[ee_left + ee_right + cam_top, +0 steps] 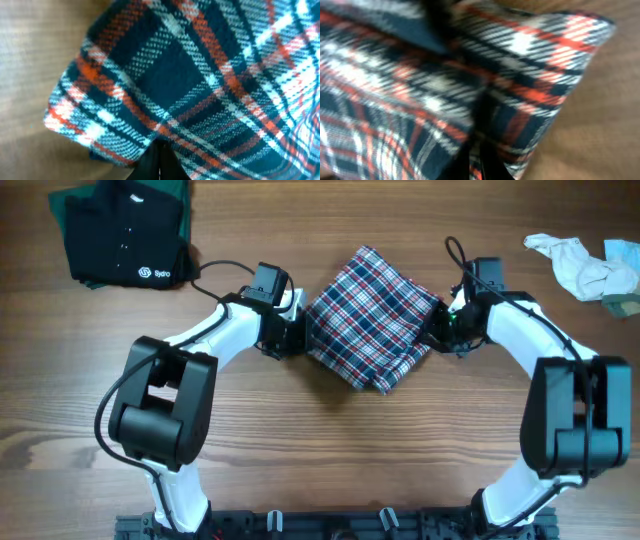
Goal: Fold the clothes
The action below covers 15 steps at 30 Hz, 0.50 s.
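The plaid bundle (369,320) is crooked between my grippers. Next, I turn it straight before my left gripper carries it by itself onto the folded black garment (125,235).
The clothes (372,318), a red, white and navy plaid shirt, lie folded into a small diamond-shaped bundle on the middle of the table. My left gripper (298,332) is at the bundle's left corner. In the left wrist view its dark fingers (154,165) press together, with the plaid edge (200,85) over their tips. My right gripper (437,330) is at the right corner. Its two fingers (492,167) stand very close together, and a strip of the plaid cloth (410,100) is pinched between them.
A folded black garment with a small white logo (125,235) lies at the back left on something green. A crumpled off-white and pale green cloth (585,265) lies at the back right. The wooden table (320,450) shows bare in front of the bundle.
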Motion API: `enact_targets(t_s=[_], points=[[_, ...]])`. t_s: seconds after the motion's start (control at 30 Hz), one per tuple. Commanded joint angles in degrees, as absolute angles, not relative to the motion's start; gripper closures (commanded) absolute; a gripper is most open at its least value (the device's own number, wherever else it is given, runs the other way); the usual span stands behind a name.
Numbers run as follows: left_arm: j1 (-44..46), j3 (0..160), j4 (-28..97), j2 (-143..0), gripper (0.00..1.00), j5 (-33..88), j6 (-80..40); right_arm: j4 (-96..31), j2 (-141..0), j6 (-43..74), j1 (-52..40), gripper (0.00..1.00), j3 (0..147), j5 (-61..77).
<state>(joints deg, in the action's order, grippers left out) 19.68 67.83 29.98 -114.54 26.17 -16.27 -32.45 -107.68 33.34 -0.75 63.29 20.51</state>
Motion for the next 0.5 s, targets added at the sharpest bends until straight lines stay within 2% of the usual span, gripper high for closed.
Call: enact_targets(t_s=[0.0, 0.1, 0.3, 0.47], points=[[19.6, 63.4, 37.8, -118.8, 0.96, 25.2, -17.4, -28.5, -112.7, 33.1, -0.7, 0.89, 62.9, 18.9], [19.6, 63.4, 44.8, -118.8, 0.96, 29.8, -17.3, -23.9, -115.1, 33.0, -0.6, 0.89, 62.9, 18.9], [21.5, 63.5, 54.4, -117.3, 0.96, 31.5, -16.6, -18.0, -115.5, 27.1, 0.4, 0.87, 65.3, 19.1], [23.4, 63.5, 53.6, -107.0, 0.96, 28.7, -15.2, -18.0, -115.5, 22.4, 0.4, 0.71, 69.6, 19.3]])
